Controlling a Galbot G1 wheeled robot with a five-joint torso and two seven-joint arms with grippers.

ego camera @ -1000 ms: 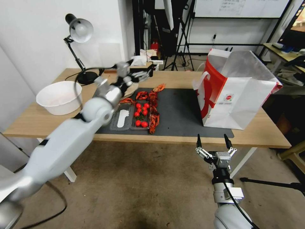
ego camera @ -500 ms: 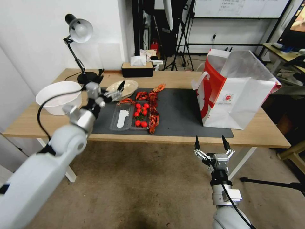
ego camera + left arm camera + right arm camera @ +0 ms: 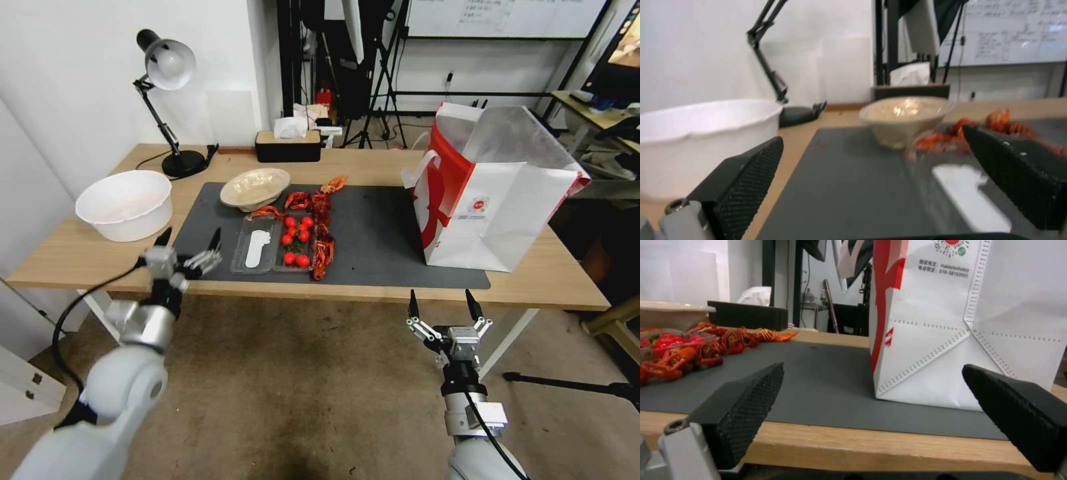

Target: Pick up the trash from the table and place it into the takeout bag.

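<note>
The inside of the beige shallow bowl (image 3: 255, 189) is covered in crinkled shine, so a clear plastic liner will come along with the bowl when I lift it.
The beige shallow bowl (image 3: 255, 187) sits tilted on the dark mat (image 3: 380, 227) near the table's (image 3: 547, 280) back; the left wrist view shows the bowl (image 3: 905, 118) ahead. My left gripper (image 3: 189, 240) hangs open and empty at the table's front edge, left of the mat, well short of the bowl, its fingers (image 3: 746, 180) spread wide. The takeout bag (image 3: 493, 193) stands upright and open-topped at the mat's right end. My right gripper (image 3: 440, 301) is open and empty below the front edge, facing the bag (image 3: 969, 323).
A big white bowl (image 3: 123, 203) stands at the table's left. A clear tray of tomatoes (image 3: 297, 243) and red crayfish shells (image 3: 323, 223) lie mid-mat. A desk lamp (image 3: 167, 67) and black tissue box (image 3: 288, 143) stand at the back.
My left arm has drawn back from above the beige bowl at the table's back to the front edge, still open and empty. The right gripper has sunk slightly.
</note>
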